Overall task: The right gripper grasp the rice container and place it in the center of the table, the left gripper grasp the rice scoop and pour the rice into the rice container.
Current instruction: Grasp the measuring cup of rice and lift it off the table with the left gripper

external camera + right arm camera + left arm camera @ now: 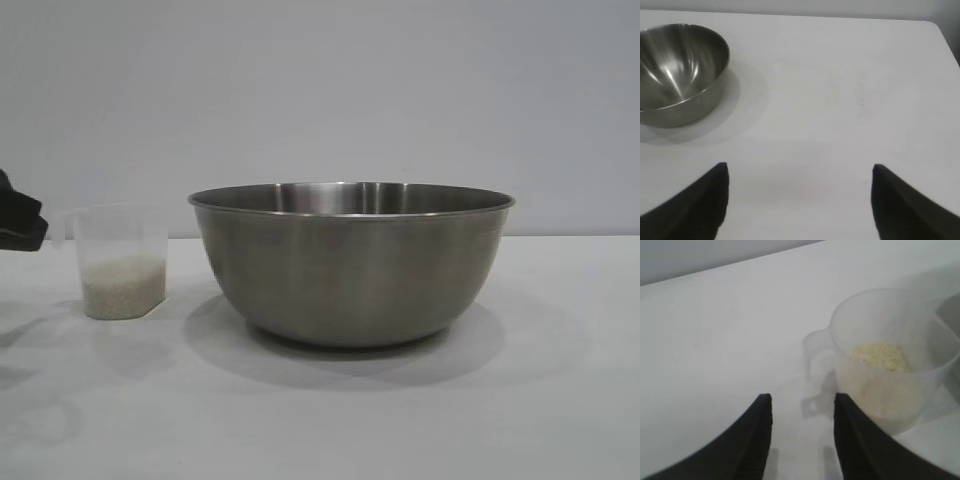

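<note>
My gripper will empty the rice scoop [122, 258] completely when I tip it over the rice container, because loose rice [124, 288] lies shallow below the scoop's wide open rim.
The rice container [350, 262], a wide steel bowl, stands on the white table [560, 400] at the centre; it also shows in the right wrist view [677, 72]. The rice scoop [120, 260], a translucent cup, stands upright to its left with rice [122, 285] in its bottom; the left wrist view shows the scoop [895, 355], its handle [815, 370] and the rice [880, 356]. My left gripper [802, 397] is open, just short of the handle; part of it shows at the exterior view's left edge [20, 220]. My right gripper [800, 167] is open wide and empty, away from the bowl.
A plain grey wall [320, 90] stands behind the table. The table's far edge and rounded corner [935, 25] show in the right wrist view. Bare tabletop lies in front of the bowl and to its right.
</note>
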Motion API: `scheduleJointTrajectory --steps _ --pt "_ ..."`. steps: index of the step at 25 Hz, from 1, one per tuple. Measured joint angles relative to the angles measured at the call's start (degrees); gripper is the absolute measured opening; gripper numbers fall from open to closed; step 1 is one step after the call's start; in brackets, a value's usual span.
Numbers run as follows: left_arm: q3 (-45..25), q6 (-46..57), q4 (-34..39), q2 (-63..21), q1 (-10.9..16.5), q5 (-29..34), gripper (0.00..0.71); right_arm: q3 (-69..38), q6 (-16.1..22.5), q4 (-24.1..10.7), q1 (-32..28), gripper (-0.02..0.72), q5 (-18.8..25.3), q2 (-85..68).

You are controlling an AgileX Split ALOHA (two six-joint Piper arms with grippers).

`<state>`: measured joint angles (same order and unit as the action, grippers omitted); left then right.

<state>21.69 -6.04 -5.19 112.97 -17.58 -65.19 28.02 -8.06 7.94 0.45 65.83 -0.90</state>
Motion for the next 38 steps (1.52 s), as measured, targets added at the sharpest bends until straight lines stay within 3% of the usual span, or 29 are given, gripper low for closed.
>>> scheduleJointTrajectory --steps 19,22,24,31,38 --pt "9.5 0.0 -1.4 7.3 0.0 0.0 0.267 0.0 0.0 0.0 0.0 0.525 0.0 0.0" --pt "10.5 0.0 -1.4 7.7 0.0 0.0 0.078 0.0 0.0 0.0 0.0 0.525 0.0 0.0" --pt "11.2 -1.0 -1.3 7.9 0.0 0.0 0.000 0.0 0.0 0.0 0.0 0.525 0.0 0.0" --pt "13.3 -6.2 -1.3 8.0 0.0 0.1 0.000 0.0 0.0 0.0 0.0 0.525 0.0 0.0" --pt "15.6 -10.6 0.6 2.1 0.0 0.5 0.000 0.0 0.0 0.0 0.0 0.525 0.0 0.0"
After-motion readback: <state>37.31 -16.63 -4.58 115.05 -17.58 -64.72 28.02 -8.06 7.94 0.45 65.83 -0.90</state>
